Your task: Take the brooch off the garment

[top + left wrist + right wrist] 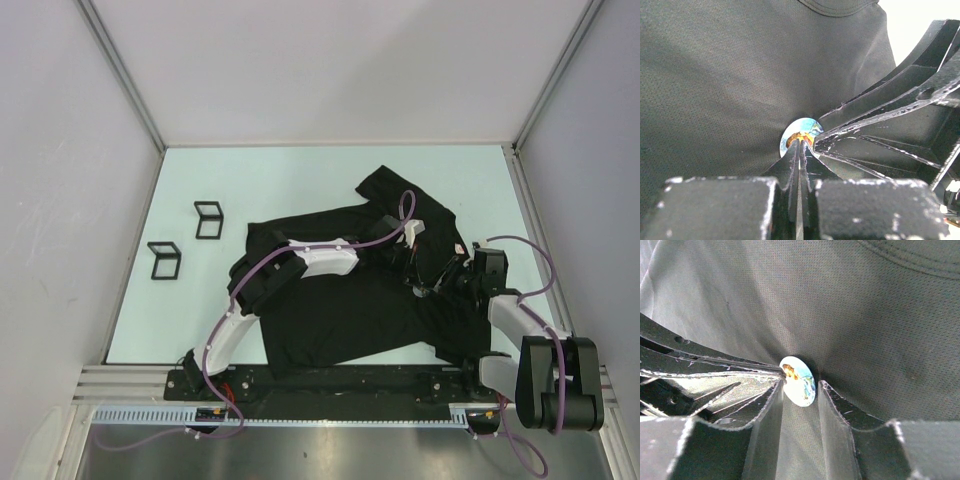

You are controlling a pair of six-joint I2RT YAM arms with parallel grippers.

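Note:
Next, I open my left gripper and bring a finger to each side of the brooch (801, 131), because the gripper's fingers meet only at the brooch's rim (785, 152).
The black T-shirt (340, 310) lies spread out on the table, right of the middle. The brooch (797, 381) is a small round white pin with a blue and orange picture; it stands tilted off the cloth and also shows in the left wrist view (801, 129). My left gripper (801, 143) is shut, its tips pinching the brooch's edge; in the right wrist view its fingers (730, 367) come in from the left. My right gripper (800, 386) is open, one finger on each side of the brooch, not touching it. In the top view both grippers (418, 262) (447, 278) meet over the shirt.
Two small black wire-frame stands (208, 220) (165, 260) sit on the pale green table (300, 180) at the left. White walls enclose the back and sides. A metal rail (330, 415) runs along the near edge.

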